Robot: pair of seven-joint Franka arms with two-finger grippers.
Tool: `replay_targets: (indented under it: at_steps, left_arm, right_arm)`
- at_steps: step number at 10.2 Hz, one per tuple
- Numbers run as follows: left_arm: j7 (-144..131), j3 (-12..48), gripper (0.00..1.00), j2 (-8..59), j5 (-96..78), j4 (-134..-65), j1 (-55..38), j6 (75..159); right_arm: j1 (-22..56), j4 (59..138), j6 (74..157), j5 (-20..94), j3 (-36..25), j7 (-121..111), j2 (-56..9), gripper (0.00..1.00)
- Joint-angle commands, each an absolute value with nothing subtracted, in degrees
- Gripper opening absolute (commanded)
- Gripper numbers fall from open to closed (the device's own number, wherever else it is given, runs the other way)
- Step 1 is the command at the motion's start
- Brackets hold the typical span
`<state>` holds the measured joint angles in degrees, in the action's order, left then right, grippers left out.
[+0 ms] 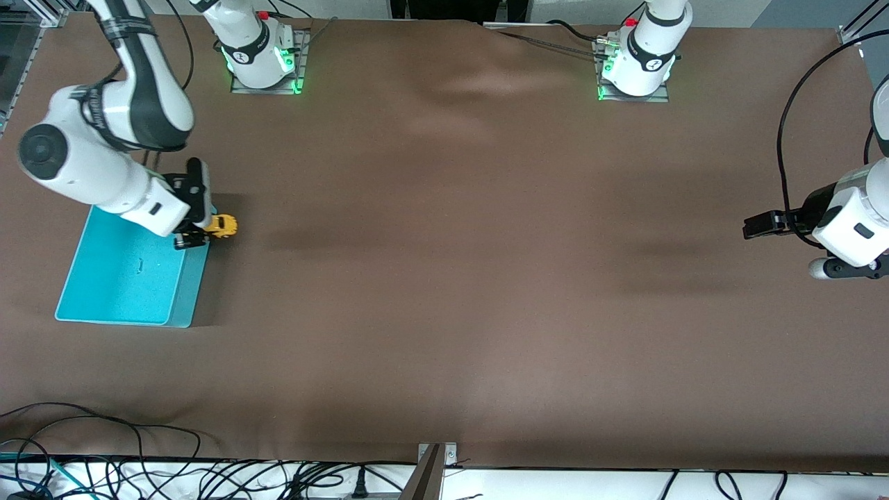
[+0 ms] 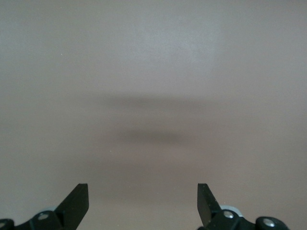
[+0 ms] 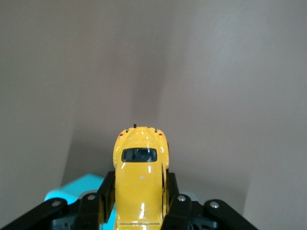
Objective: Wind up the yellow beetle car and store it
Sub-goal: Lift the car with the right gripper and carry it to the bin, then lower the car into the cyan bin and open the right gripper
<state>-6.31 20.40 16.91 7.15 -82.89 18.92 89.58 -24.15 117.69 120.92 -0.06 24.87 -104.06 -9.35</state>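
Note:
I should keep carrying the yellow beetle car (image 1: 224, 226), held by its sides in my right gripper, until it is inside, since the cyan bin's bottom (image 1: 146, 260) is clear.
The yellow beetle car (image 1: 223, 226) is a tiny rounded toy with dark windows. My right gripper (image 1: 201, 232) is shut on it and holds it in the air by the corner of the cyan bin (image 1: 125, 278) that lies farthest from the front camera. In the right wrist view the car (image 3: 140, 182) sits between the two black fingers (image 3: 106, 191), with a corner of the bin (image 3: 72, 189) below it. My left gripper (image 1: 757, 226) waits open and empty above bare table at the left arm's end; its fingertips (image 2: 76, 201) stand wide apart.
The brown table cover (image 1: 451, 278) spreads between the two arms. Loose black cables (image 1: 139, 472) lie along the table edge nearest the front camera. The arm bases (image 1: 260, 55) stand at the edge farthest from it.

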Motion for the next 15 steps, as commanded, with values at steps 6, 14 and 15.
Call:
replay_targets:
  at_steps: [6,14,15]
  left_arm:
    - [-4.83,20.57,1.0,16.52,6.06,-82.88,19.42,88.95]
    - [-4.83,20.57,1.0,16.7,6.06,-82.88,19.42,88.86]
    - [-4.83,20.57,1.0,16.79,5.98,-82.97,19.42,88.86]
  right_arm:
    - [-43.4,118.39,117.07,1.14,25.31,-137.88,-12.47,0.0]
    - [-47.02,117.25,123.57,-1.41,21.27,-143.26,-24.26,0.0]
    - [-47.02,117.25,124.27,-1.41,20.83,-143.61,-24.61,0.0]
